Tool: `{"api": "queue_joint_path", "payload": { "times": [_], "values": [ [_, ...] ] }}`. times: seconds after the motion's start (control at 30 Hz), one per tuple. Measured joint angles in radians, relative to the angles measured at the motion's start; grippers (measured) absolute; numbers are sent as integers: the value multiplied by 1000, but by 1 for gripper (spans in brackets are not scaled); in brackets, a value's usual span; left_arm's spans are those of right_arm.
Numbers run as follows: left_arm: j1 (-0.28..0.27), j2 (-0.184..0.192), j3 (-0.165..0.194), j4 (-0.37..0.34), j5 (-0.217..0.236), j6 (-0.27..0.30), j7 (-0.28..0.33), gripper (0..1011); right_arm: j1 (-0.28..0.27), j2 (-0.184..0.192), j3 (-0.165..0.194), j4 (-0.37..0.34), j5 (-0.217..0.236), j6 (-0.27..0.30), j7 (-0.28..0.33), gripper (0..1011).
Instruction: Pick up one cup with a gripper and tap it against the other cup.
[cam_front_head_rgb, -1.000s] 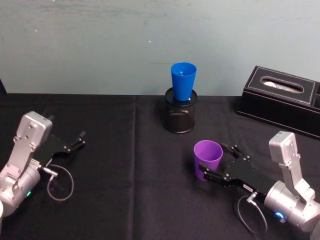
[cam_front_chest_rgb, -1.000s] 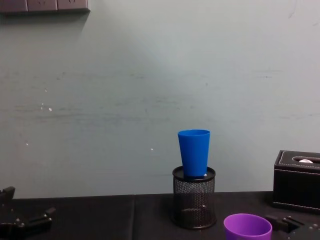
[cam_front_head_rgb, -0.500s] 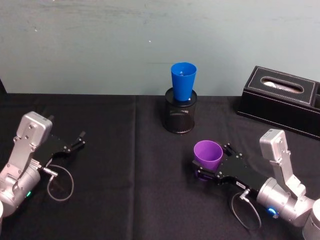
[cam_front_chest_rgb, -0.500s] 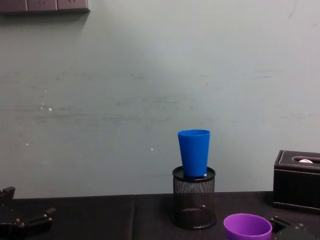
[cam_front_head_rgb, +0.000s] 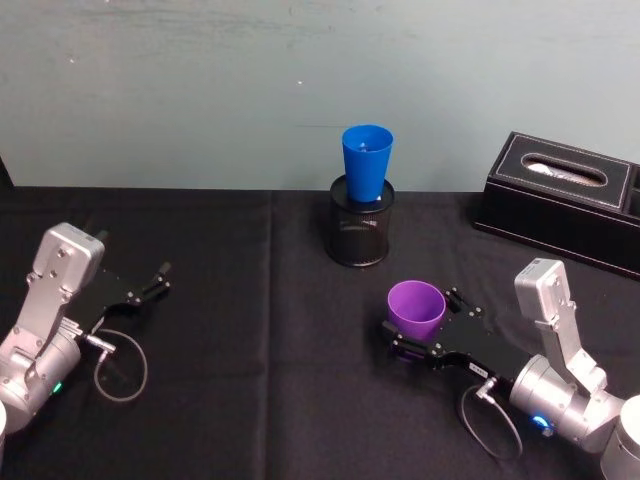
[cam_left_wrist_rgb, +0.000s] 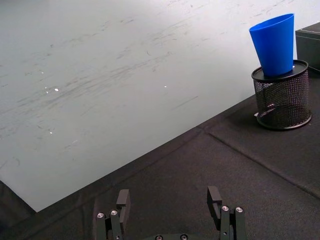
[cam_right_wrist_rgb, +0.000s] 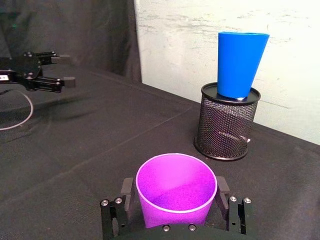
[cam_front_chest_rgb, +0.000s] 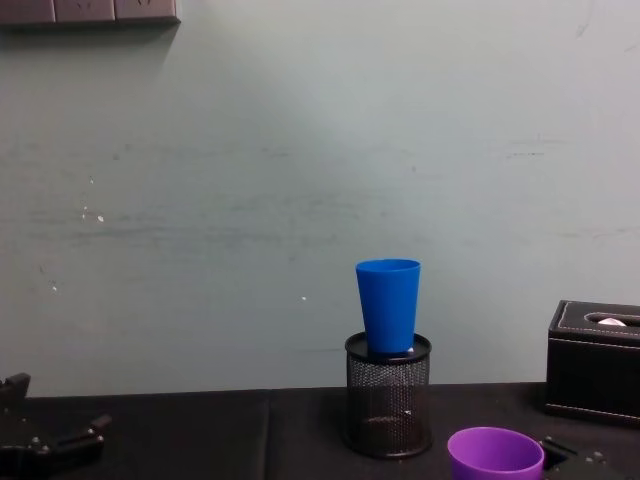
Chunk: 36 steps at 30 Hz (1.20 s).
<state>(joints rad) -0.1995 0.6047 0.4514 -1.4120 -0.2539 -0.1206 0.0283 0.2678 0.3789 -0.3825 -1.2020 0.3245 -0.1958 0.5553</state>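
Observation:
My gripper will tap the purple cup against the blue cup. The blue cup will stay upright then, because its base sits well within the mesh pen holder's rim.
The purple cup stands upright on the black cloth, right of centre, also low in the chest view. My right gripper is open around it, one finger on each side of the cup well below its rim. The blue cup sits upright on top of a black mesh pen holder farther back, beyond the purple cup. My left gripper is held open and empty above the cloth at the far left.
A black tissue box stands at the back right, near the right arm. A loop of grey cable lies by the left arm. The wall is close behind the mesh holder.
The right gripper has slid forward so that its fingers now straddle the purple cup. The cup stays on the cloth. The left arm has not moved.

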Motion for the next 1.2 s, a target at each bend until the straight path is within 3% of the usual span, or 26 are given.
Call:
{"api": "queue_joint_path", "payload": {
  "times": [0.27, 0.67, 1.2],
  "values": [
    [0, 0, 0, 0, 0, 0, 0, 1011, 0, 1, 0, -2, 0, 0, 0, 995],
    [0, 0, 0, 0, 0, 0, 0, 1011, -1, 2, 0, -3, 0, 0, -1, 762],
    [0, 0, 0, 0, 0, 0, 0, 1011, -2, 2, 0, -4, 1, 0, -2, 732]
  ]
}}
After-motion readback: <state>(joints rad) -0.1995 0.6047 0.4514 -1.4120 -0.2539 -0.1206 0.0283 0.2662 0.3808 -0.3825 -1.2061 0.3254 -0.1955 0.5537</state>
